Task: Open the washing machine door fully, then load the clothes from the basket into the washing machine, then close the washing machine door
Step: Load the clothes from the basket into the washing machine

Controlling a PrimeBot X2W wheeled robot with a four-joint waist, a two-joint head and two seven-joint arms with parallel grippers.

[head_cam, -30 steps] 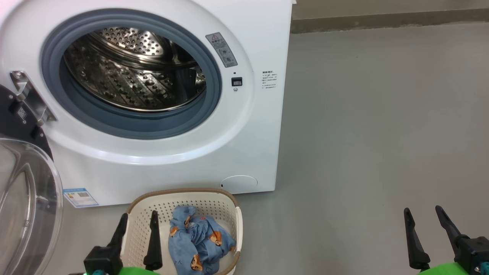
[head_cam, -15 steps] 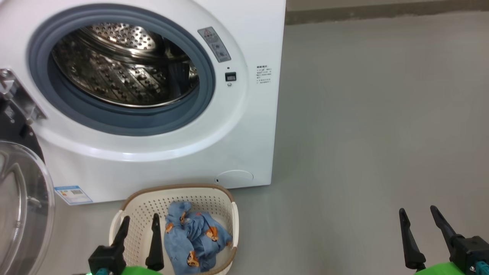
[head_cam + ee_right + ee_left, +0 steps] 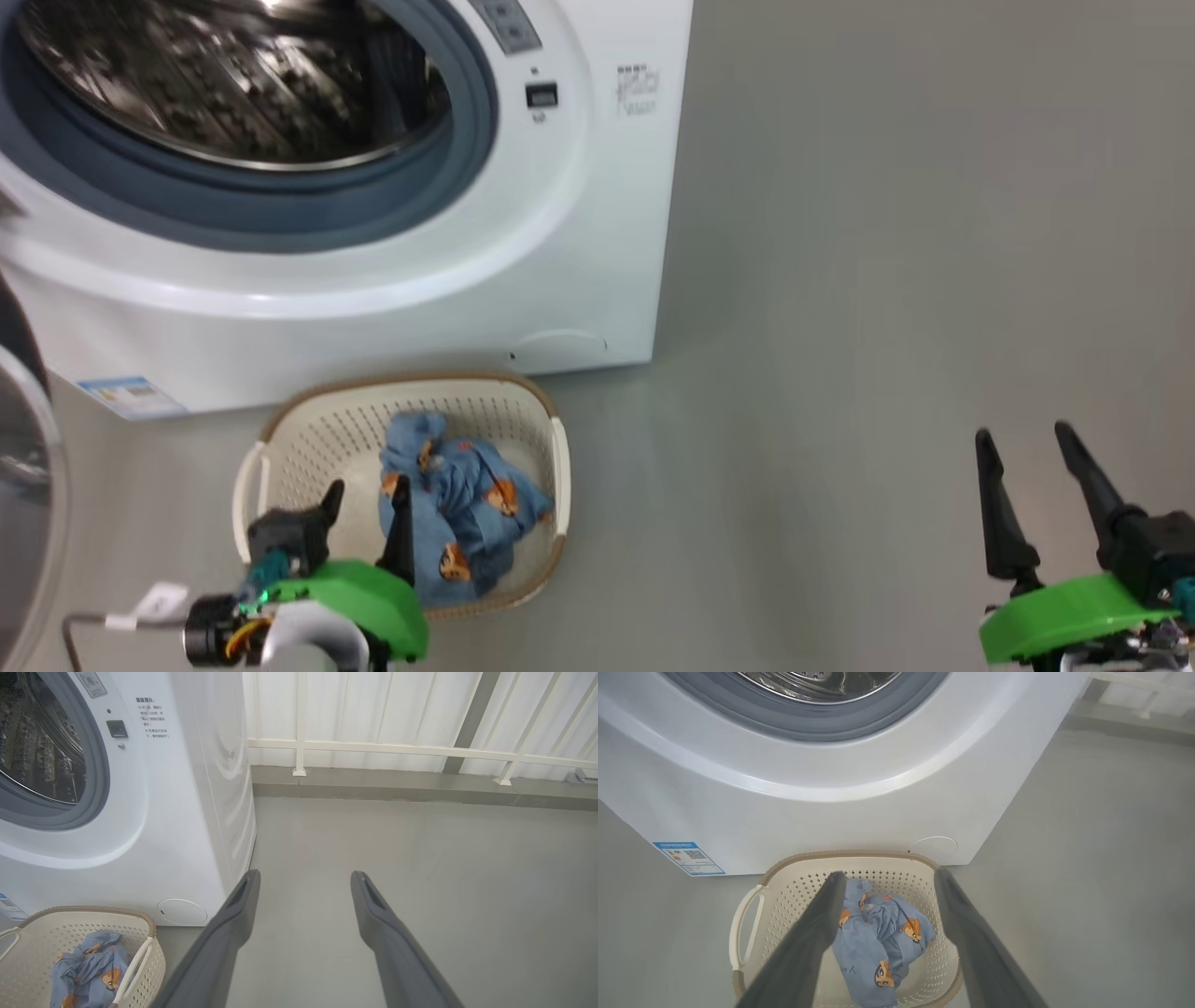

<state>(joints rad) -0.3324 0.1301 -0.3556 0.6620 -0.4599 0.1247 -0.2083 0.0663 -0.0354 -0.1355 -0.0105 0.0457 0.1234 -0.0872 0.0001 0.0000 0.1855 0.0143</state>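
Observation:
The light blue clothes (image 3: 461, 504) are split into bunches by a deep crease (image 3: 445, 511), so one piece will come loose and another will stay in the basket when the robot lifts.
The white washing machine (image 3: 373, 280) stands with its steel drum (image 3: 215, 84) exposed. The washing machine door (image 3: 23, 485) is swung out at the far left, where its clear glass bowl shows. The cream basket (image 3: 411, 381) sits on the floor in front of the machine. It holds the light blue printed clothes (image 3: 457, 504). My left gripper (image 3: 368, 490) hangs open above the basket's left half, over the left edge of the clothes, holding nothing. In the left wrist view the left gripper (image 3: 889, 873) frames the clothes (image 3: 878, 933). My right gripper (image 3: 1021, 434) is open over bare floor, far to the right.
Grey floor (image 3: 887, 280) stretches to the right of the machine. A white railing with panels (image 3: 420, 751) and a low kerb close off the far side. The round service flap (image 3: 560, 343) and blue label sticker (image 3: 131, 397) mark the machine's lower front.
The head camera has tilted down, so the machine has slid up in the picture. My left arm has reached further over the basket, toward the clothes. Both grippers stay open.

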